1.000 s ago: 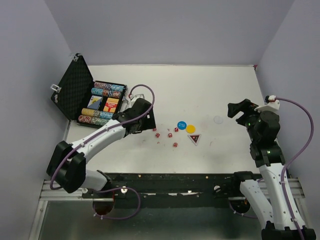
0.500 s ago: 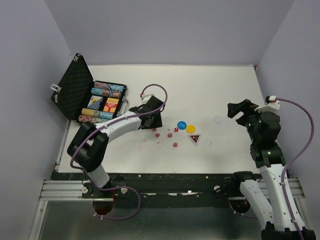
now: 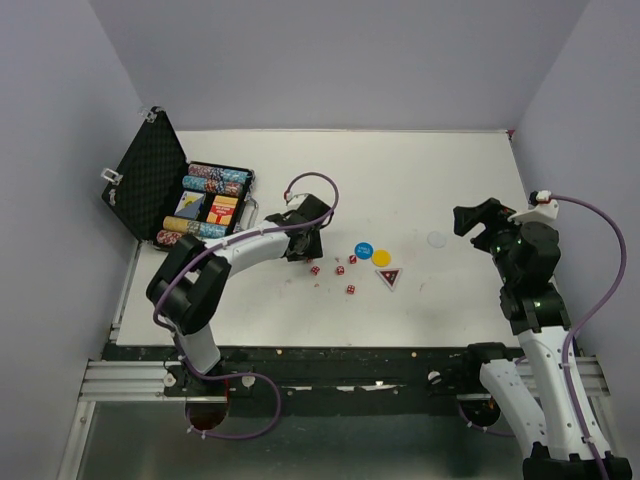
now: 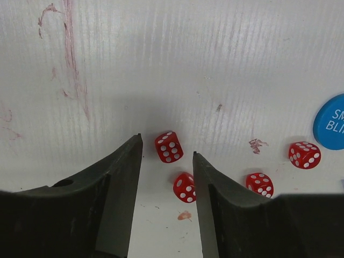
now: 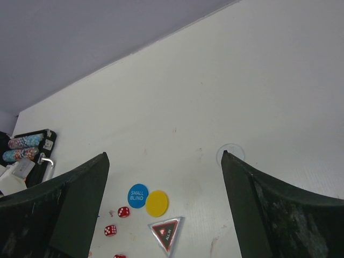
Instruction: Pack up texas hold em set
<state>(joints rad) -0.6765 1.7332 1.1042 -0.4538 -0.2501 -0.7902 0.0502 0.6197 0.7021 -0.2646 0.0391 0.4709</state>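
Observation:
The red die (image 4: pixel 169 147) is crooked between my left gripper's fingers. Next, I close that gripper on it while it's still crooked, then I'll need to open the fingers and grip it again.
The black case (image 3: pixel 148 185) lies open at the back left, foam lid up, with rows of chips (image 3: pixel 205 205) inside. Several red dice (image 3: pixel 339 270) are scattered mid-table beside a blue disc (image 3: pixel 364 250), a yellow disc (image 3: pixel 382 257) and a dark triangular token (image 3: pixel 388 277). My left gripper (image 3: pixel 305 250) is down over the leftmost dice, open. In the left wrist view one die (image 4: pixel 169 147) sits between the fingertips and another (image 4: pixel 184 187) lies against the right finger (image 4: pixel 215 204), neither clamped. My right gripper (image 3: pixel 478 222) hangs open near a clear disc (image 3: pixel 436 239), holding nothing.
Grey walls close the table on three sides. The case's handle (image 5: pixel 45 161) and chip rows (image 5: pixel 24 148) show at the left edge of the right wrist view. Three more dice (image 4: pixel 260 184) (image 4: pixel 304 155) lie to the right of the left gripper.
My left arm swung right from beside the case to the dice, and its jaws have narrowed around them. The right arm has not moved.

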